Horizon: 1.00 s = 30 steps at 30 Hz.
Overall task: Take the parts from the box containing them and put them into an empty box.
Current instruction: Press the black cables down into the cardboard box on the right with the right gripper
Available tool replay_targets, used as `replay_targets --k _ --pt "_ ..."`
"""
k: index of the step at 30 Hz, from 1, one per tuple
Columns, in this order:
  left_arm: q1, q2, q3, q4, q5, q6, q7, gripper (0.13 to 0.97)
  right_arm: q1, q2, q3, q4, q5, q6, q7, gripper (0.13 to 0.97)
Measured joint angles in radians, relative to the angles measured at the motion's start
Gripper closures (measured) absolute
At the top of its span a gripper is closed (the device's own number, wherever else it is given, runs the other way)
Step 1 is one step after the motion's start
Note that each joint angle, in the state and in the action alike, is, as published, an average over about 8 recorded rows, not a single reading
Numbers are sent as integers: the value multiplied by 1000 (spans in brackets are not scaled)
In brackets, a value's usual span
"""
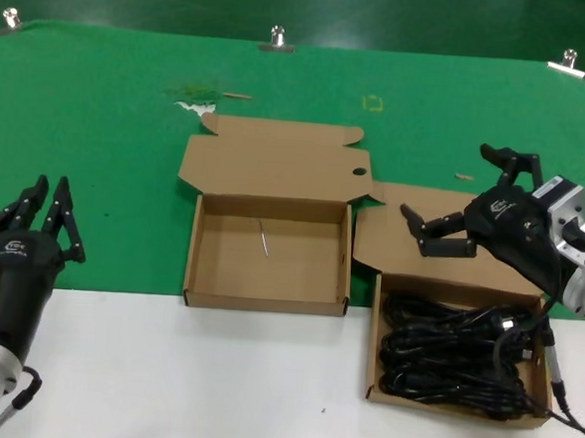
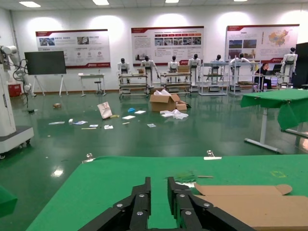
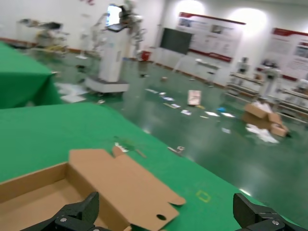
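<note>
The black cables are gathered in narrow bundles (image 1: 456,387), so I expect one coiled cable (image 1: 452,344) to come out by itself and stay bundled when I lift it up.
The empty box (image 1: 192,263), wide and shallow, lies at the table's middle with a pale sliver (image 1: 264,239) on its floor. Its lid flap (image 1: 276,158) has a round hole (image 1: 359,171). The box containing the parts (image 1: 374,363) stands to its right, full of coiled black cables (image 1: 453,358). My right gripper (image 1: 449,184) is open wide and empty, above that box's lid flap (image 1: 410,251). In the right wrist view my right gripper (image 3: 166,211) faces the holed lid (image 3: 120,180). My left gripper (image 1: 47,199) is parked at the near left, empty, its fingers (image 2: 142,192) a narrow gap apart.
Green cloth (image 1: 100,118) covers the far table; the near strip (image 1: 214,373) is white. Metal clips (image 1: 277,37) hold the cloth's far edge. Small scraps (image 1: 196,96) lie behind the empty box. The holed lid also shows in the left wrist view (image 2: 250,202).
</note>
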<state>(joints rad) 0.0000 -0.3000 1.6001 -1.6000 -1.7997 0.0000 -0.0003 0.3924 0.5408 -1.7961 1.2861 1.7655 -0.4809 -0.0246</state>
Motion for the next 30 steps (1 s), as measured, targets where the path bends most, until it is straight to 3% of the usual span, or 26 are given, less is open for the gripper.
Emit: replay_targets --k 7,20,30 --pt "0 0 0 0 0 0 0 913 95 71 -57 -41 -12 -176 -40 129" --pt "0 0 0 0 0 0 0 946 311 206 -228 -173 -27 -687 -244 129" --pt "0 0 0 0 0 0 0 946 528 170 -362 -406 -146 -979 -344 129"
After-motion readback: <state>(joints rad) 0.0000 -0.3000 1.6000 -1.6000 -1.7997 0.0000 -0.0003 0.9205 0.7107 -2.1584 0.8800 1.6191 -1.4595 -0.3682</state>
